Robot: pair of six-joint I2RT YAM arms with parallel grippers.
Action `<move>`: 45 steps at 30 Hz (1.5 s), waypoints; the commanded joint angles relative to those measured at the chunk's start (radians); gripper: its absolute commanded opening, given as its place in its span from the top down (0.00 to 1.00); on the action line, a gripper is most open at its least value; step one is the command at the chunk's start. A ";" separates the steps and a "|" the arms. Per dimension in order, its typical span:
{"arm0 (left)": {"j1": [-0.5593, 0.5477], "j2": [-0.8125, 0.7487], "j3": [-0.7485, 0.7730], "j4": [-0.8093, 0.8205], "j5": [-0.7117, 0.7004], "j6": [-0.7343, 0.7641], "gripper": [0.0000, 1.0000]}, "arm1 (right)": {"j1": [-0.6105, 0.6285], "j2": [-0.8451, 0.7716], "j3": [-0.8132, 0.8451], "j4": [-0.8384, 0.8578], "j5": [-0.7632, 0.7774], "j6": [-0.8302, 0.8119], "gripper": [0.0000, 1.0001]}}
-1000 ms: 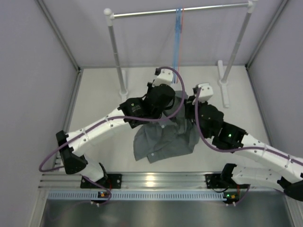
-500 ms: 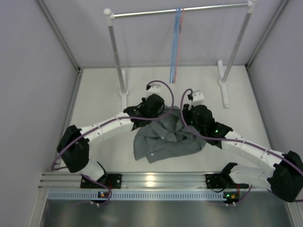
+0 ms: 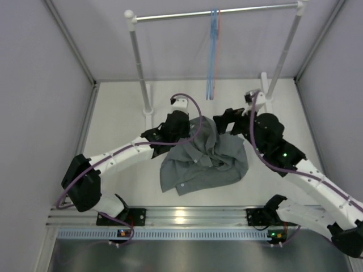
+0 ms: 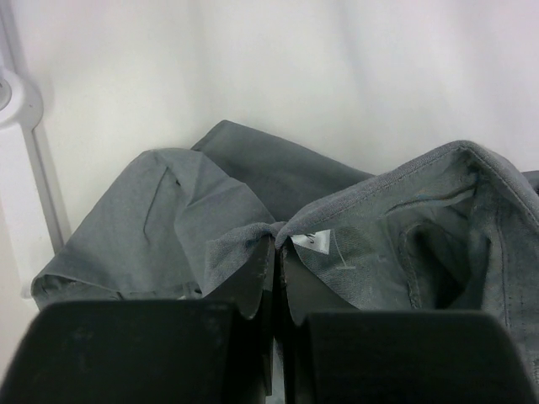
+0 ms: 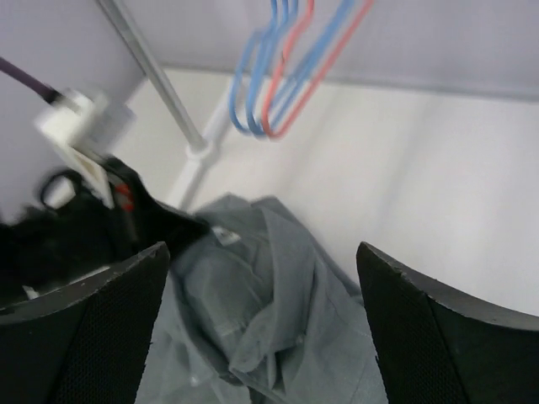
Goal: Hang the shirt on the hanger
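Observation:
The light blue hangers (image 3: 211, 59) should swing but stay on the rod when I take the pink hanger off, because all hang bunched close together (image 3: 215, 27).
The grey shirt (image 3: 207, 161) lies crumpled on the white table. My left gripper (image 4: 280, 244) is shut on its collar, right beside the small white neck label (image 4: 313, 240). From above, the left gripper (image 3: 191, 127) is at the shirt's far edge. My right gripper (image 5: 261, 252) is open and holds nothing. It hovers above the shirt (image 5: 278, 320), at the garment's far right corner in the top view (image 3: 226, 122). The pink hanger (image 5: 271, 133) hangs on the rack among light blue hangers (image 5: 248, 101), behind the shirt.
A clothes rack with a metal rod (image 3: 170, 16) and two white posts (image 3: 140, 68) (image 3: 283, 56) stands at the back of the table. One rack foot (image 4: 17, 93) lies close to the left of the shirt. Grey walls enclose the table on three sides.
My right gripper has opened, let go of the shirt and drawn back to the right. The shirt has sagged and spread on the table. My left gripper keeps its hold on the collar.

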 commanded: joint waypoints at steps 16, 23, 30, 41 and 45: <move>-0.005 -0.051 0.027 0.075 0.079 -0.008 1.00 | -0.223 0.304 0.560 -0.050 -0.180 0.010 0.22; -0.005 -0.058 0.022 0.075 0.079 0.007 1.00 | -0.220 0.491 0.685 -0.041 -0.142 0.042 0.32; -0.005 -0.086 0.004 0.076 0.060 0.018 1.00 | -0.212 0.525 0.700 -0.041 -0.081 0.024 0.44; -0.005 -0.084 0.004 0.075 0.054 0.023 1.00 | -0.206 0.563 0.703 -0.052 -0.062 0.004 0.52; -0.005 -0.083 0.002 0.076 0.051 0.023 1.00 | -0.204 0.583 0.705 -0.053 -0.062 0.002 0.53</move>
